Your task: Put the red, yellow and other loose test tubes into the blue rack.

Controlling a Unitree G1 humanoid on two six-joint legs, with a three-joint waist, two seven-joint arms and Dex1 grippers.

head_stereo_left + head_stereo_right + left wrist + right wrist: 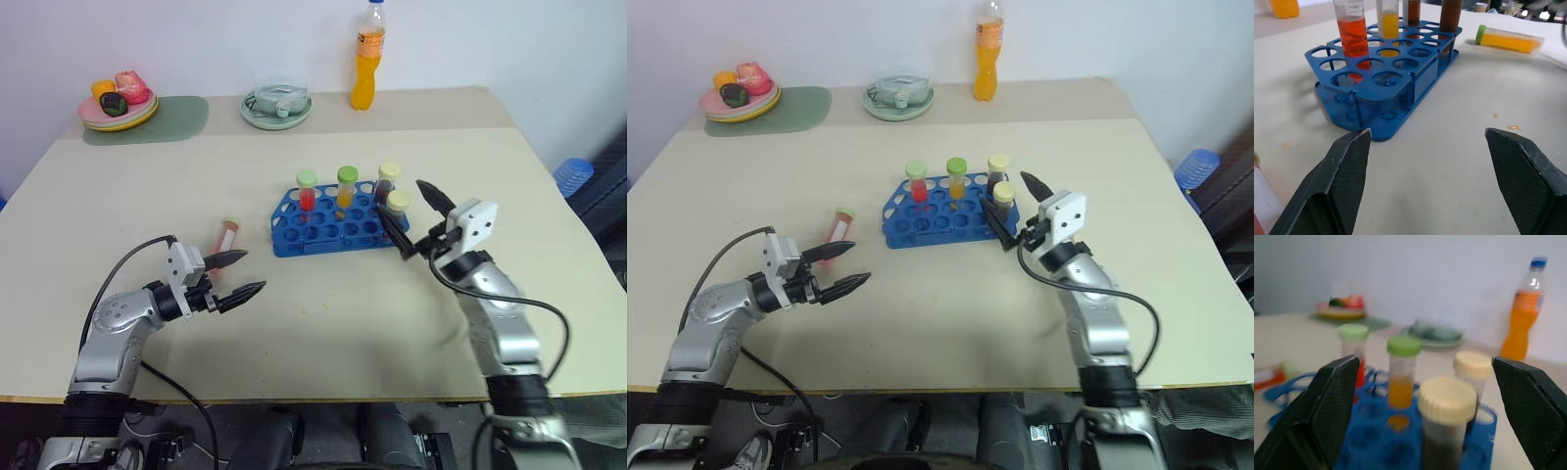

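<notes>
The robot's right gripper keeps moving toward the loose yellow tube and closes around that tube's body, as the cream-capped tubes are upright in the blue rack.
The blue rack stands mid-table with several capped tubes upright in it: a red one, a yellow-orange one and two dark brown ones with cream caps. One loose test tube, red with a pale green cap, lies flat on the table left of the rack. My left gripper hovers open just in front of that tube, holding nothing. At the rack's right end my right gripper stands open around the cream-capped tubes. In the left wrist view a yellow tube lies beyond the rack.
Along the back edge of the table stand a tall orange drink bottle, a round pale green dish and a plate of fruit on a green mat. A blue object sits off the table's right side.
</notes>
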